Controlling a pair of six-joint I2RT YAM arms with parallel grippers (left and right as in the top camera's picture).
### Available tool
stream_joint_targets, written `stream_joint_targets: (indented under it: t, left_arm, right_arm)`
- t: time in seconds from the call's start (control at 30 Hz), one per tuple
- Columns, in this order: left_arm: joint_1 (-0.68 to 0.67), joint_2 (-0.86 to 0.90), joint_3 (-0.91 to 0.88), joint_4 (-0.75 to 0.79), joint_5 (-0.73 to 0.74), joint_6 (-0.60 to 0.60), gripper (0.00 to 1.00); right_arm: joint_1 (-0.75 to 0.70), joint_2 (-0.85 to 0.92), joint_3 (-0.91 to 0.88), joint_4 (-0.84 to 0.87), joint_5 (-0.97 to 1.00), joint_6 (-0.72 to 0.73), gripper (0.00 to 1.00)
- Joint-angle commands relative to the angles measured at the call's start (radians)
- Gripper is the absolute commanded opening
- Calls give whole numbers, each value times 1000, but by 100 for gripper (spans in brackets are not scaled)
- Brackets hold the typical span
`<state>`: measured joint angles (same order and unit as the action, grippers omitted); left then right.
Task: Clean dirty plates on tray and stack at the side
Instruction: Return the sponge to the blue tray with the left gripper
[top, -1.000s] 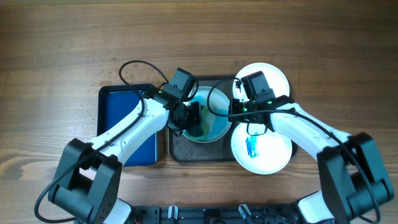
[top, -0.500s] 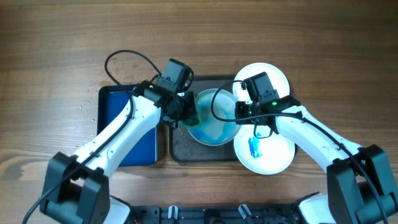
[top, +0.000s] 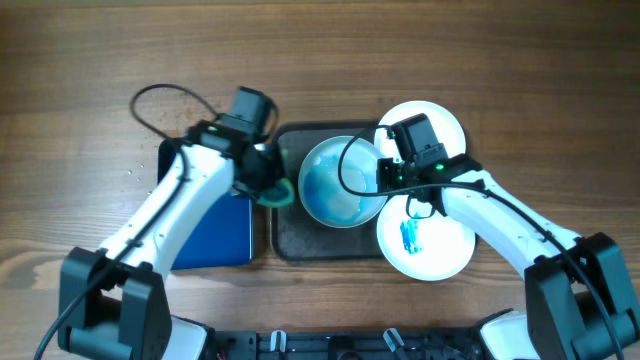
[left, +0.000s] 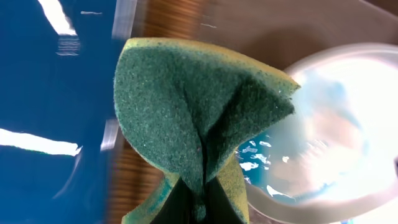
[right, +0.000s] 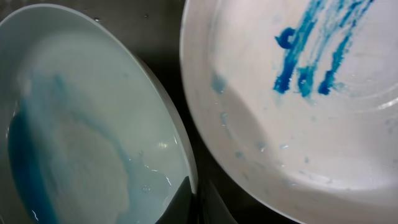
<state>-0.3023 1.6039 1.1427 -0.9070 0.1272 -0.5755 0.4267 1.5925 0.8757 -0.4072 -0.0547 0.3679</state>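
The sponge (top: 283, 193) is clear of the smeared plate and the deep-blue tray is open. My left gripper should keep going toward the tray's middle (top: 215, 222) and let go of the sponge there.
A white plate (top: 338, 182) smeared pale blue lies on the dark tray (top: 300, 242). My right gripper (top: 384, 181) is shut on its right rim; in the right wrist view its fingers (right: 198, 200) pinch that rim, with the plate (right: 81, 124) to the left. A second plate (top: 430, 240) with blue strokes (right: 311, 56) lies at the tray's right edge. A third, plain plate (top: 440, 120) sits behind the right arm. My left gripper (top: 266, 184) is shut on a folded green and yellow sponge (left: 199, 106), held above the gap between the two trays, left of the smeared plate (left: 336, 124).
A deep-blue rectangular tray (top: 215, 235) lies left of the dark tray, under the left arm. Bare wooden table (top: 320, 60) stretches behind both trays. A black cable (top: 160, 100) loops over the left arm.
The left arm has swung left with the sponge, off the smeared plate toward the blue tray. The right gripper has kept its hold on the plate's rim.
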Motion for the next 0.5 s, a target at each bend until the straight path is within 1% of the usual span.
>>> stream_joint_targets:
  t: [0.0, 0.03, 0.1, 0.2, 0.3, 0.47]
  left_arm:
    - [135, -20, 24, -60, -19, -13, 4]
    - [175, -20, 24, -81, -39, -13, 4]
    - [228, -20, 22, -111, -85, -13, 4]
    - [284, -17, 19, -142, -95, -4, 4]
    - [299, -10, 14, -148, -97, 21, 4]
    - [299, 6, -22, -133, -100, 21, 5]
  right_arm:
    - [24, -25, 29, 10, 14, -10, 5]
    - [25, -25, 29, 10, 14, -10, 4]
    - [25, -25, 29, 10, 14, -10, 5]
    - [25, -25, 29, 13, 14, -10, 5]
    - [25, -25, 29, 16, 14, -10, 4]
    - [25, -26, 55, 5, 14, -37, 5]
